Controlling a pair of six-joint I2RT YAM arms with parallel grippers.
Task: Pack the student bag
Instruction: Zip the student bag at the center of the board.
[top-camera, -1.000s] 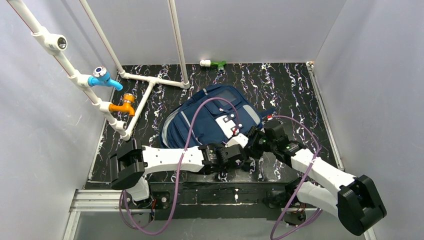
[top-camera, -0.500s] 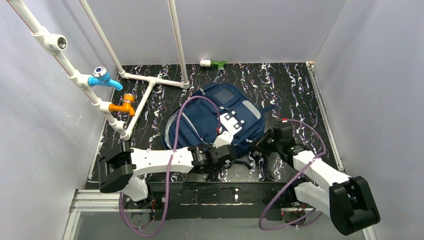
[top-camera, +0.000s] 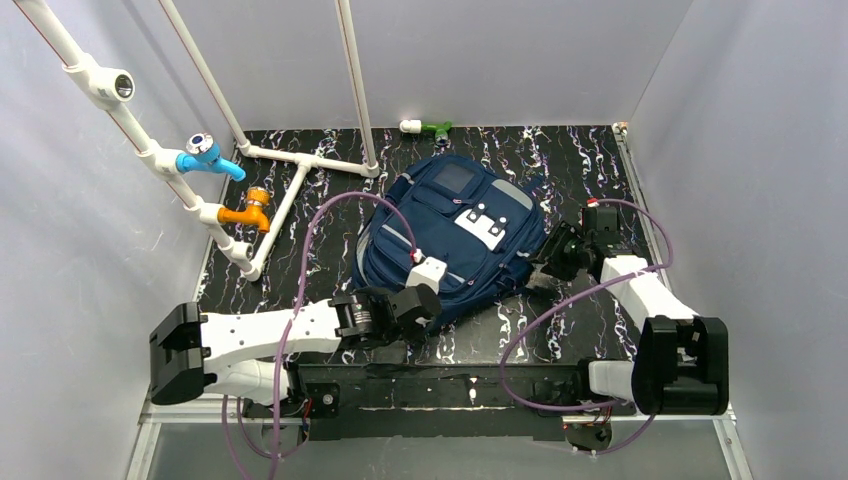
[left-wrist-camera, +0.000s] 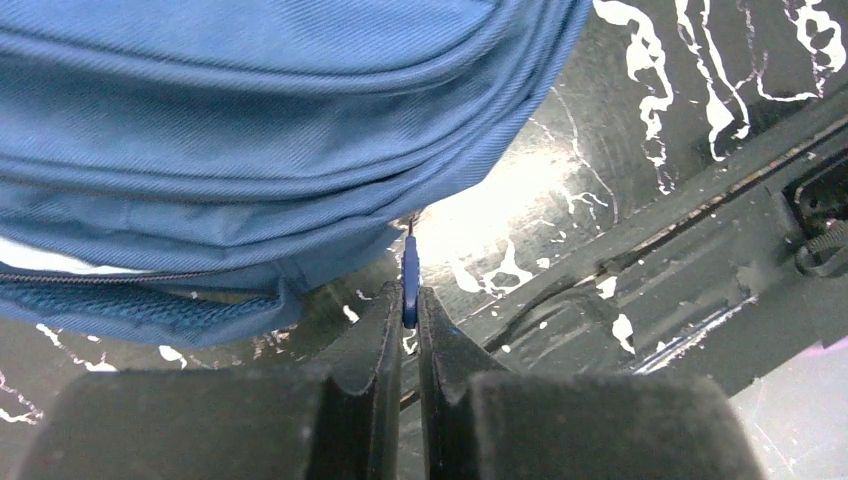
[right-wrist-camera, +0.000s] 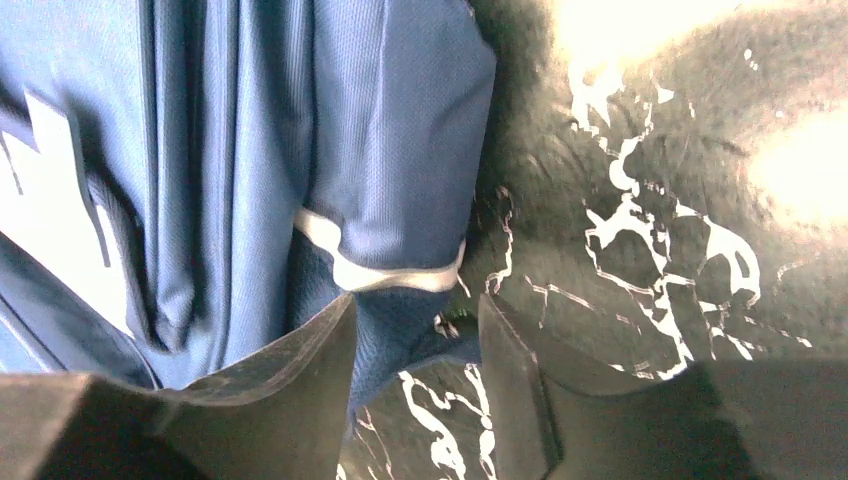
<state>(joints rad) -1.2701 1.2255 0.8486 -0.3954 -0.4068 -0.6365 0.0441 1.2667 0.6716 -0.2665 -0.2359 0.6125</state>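
The robot sees the student bag crooked (top-camera: 455, 235) behind the zip pull, so next the left gripper turns the bag straight before the right gripper holds its bottom corner (top-camera: 519, 273) for zipping.
The student bag (top-camera: 455, 235) is a navy backpack with grey zip stripes and a white patch (top-camera: 481, 229), lying flat mid-table. My left gripper (top-camera: 436, 296) is at its near edge. In the left wrist view it (left-wrist-camera: 409, 303) is shut on a small blue zip pull (left-wrist-camera: 409, 275) hanging from the bag's lower seam (left-wrist-camera: 250, 120). My right gripper (top-camera: 548, 262) is at the bag's right side. In the right wrist view its jaws (right-wrist-camera: 415, 340) stand partly apart, with a dark blue, white-trimmed fabric corner (right-wrist-camera: 400, 320) of the bag (right-wrist-camera: 250, 150) loose between them.
A white pipe frame (top-camera: 300, 160) with a blue valve (top-camera: 208, 155) and an orange valve (top-camera: 250, 210) stands at the left and back. A green and white fitting (top-camera: 428, 127) lies by the back wall. Grey walls close three sides. A metal rail (top-camera: 470, 385) runs along the table's near edge.
The bag has slid away and to the right and turned. My left arm has drawn back leftward with the zip pull. My right gripper has moved right and further back.
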